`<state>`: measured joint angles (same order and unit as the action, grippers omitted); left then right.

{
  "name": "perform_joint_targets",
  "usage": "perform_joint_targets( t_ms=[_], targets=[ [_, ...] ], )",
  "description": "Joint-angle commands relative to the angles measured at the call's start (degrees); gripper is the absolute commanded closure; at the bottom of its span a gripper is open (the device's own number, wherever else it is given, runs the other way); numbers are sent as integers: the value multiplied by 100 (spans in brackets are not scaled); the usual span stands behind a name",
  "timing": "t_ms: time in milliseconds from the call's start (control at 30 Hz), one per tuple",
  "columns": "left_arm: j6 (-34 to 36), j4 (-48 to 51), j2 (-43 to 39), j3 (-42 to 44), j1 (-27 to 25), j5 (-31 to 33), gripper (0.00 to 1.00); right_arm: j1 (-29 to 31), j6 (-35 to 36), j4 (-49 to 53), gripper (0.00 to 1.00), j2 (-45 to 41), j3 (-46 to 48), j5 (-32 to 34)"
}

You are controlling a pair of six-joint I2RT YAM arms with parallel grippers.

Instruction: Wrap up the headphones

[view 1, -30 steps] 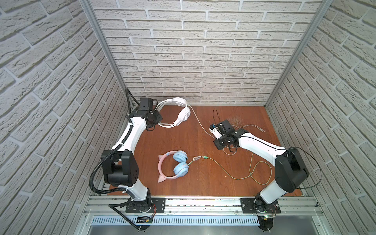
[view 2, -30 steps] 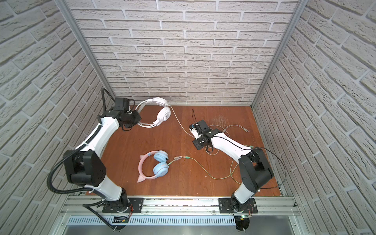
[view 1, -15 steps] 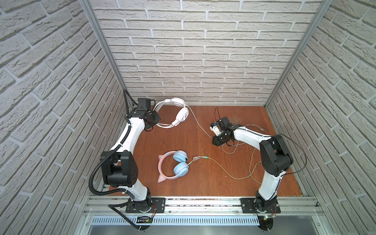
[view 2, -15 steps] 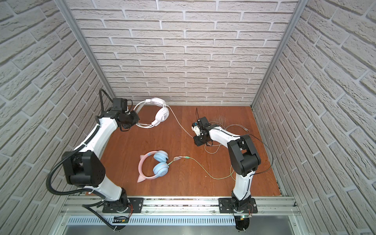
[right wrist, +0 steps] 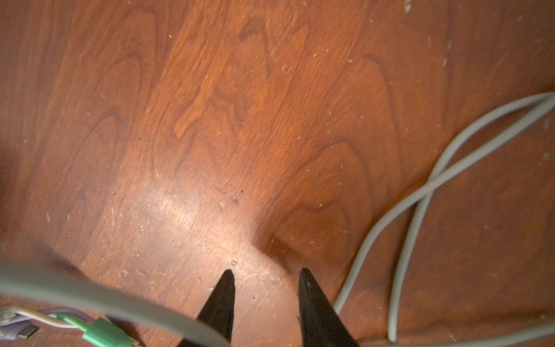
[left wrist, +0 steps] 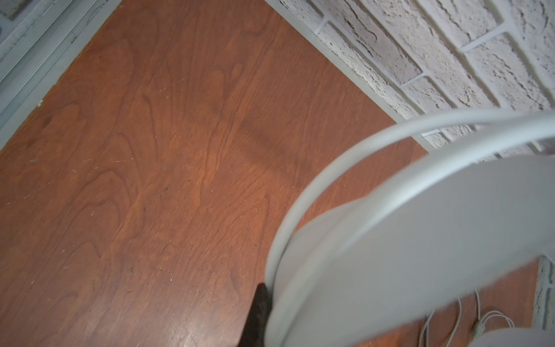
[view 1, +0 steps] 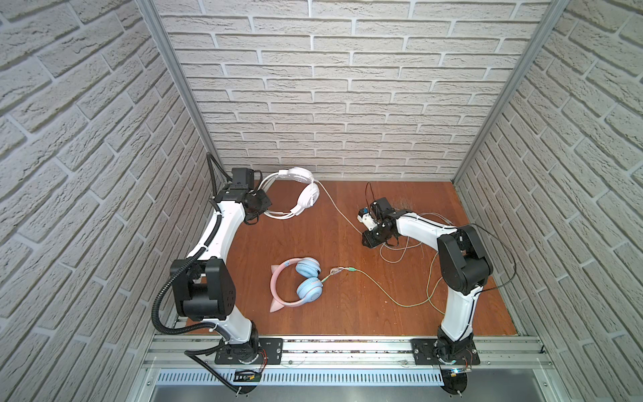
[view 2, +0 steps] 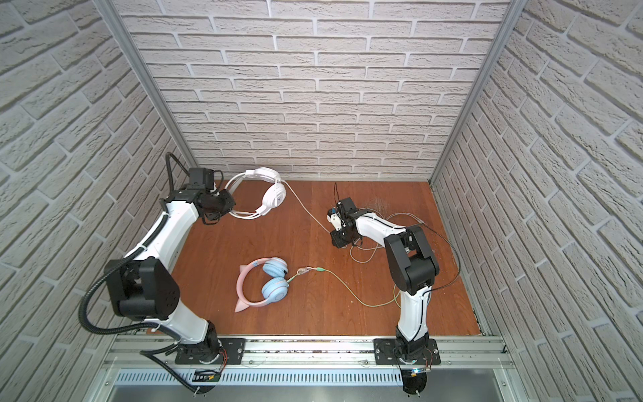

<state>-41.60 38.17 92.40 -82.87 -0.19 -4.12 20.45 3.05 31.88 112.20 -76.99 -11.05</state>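
The robot's right gripper has its open fingers beside the pale cable [right wrist: 156,313], so it should move them onto the part of the cable that leads to the white headphones [view 1: 349,220] and grip there before wrapping.
The white headphones [view 1: 306,195] [view 2: 273,196] hang at the back left, lifted off the table. My left gripper [view 1: 261,206] [view 2: 228,205] is shut on their headband [left wrist: 390,240], and one dark finger [left wrist: 257,312] shows beside it. Their pale cable [view 1: 337,209] runs down to my right gripper [view 1: 369,242] [view 2: 339,242] and lies in loops [view 1: 393,252] by it. That right gripper [right wrist: 266,272] stands open just above bare wood, with the cable [right wrist: 420,204] beside its jaws, not between them. The pink cat-ear headphones [view 1: 295,285] [view 2: 264,285] lie flat at the front left, with their greenish cable [view 1: 382,292] trailing to the right.
A green plug [right wrist: 102,330] and a small connector lie on the wood close to my right gripper. Brick walls close in the back and both sides. The greenish cable curls past the right arm's base [view 1: 455,313]. The wooden table [view 1: 313,243] shows bare between the two pairs.
The right arm's elbow has swung inward while its gripper stayed by the cable loops, and its jaws now stand open. The left arm and white headphones barely moved.
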Motion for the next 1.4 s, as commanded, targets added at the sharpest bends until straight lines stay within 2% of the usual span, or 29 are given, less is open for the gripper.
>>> perform_joint_targets(
  t_ms=[0, 333, 800, 900, 1067, 1133, 1367],
  targets=[
    [3, -212, -326, -206, 95, -142, 100, -16, 67, 310, 60, 255, -208, -355],
    [199, 55, -376, -684, 328, -98, 100, -11, -80, 430, 52, 411, -246, -255],
    [169, 17, -408, -801, 590, -70, 100, -9, 89, 814, 50, 373, -273, 191],
    [46, -131, -381, -695, 595, -182, 100, 2, 118, 757, 57, 320, -197, 107],
    [-249, -498, -381, -278, 530, -291, 100, 132, 80, 327, 85, -260, 123, -81],
    [-260, -513, -357, -221, 470, -251, 100, 224, 140, 235, 92, -477, 175, -67],
    [-345, -590, -214, -126, 131, -90, 100, 478, 578, 654, 94, -827, -24, 12]
  ],
)
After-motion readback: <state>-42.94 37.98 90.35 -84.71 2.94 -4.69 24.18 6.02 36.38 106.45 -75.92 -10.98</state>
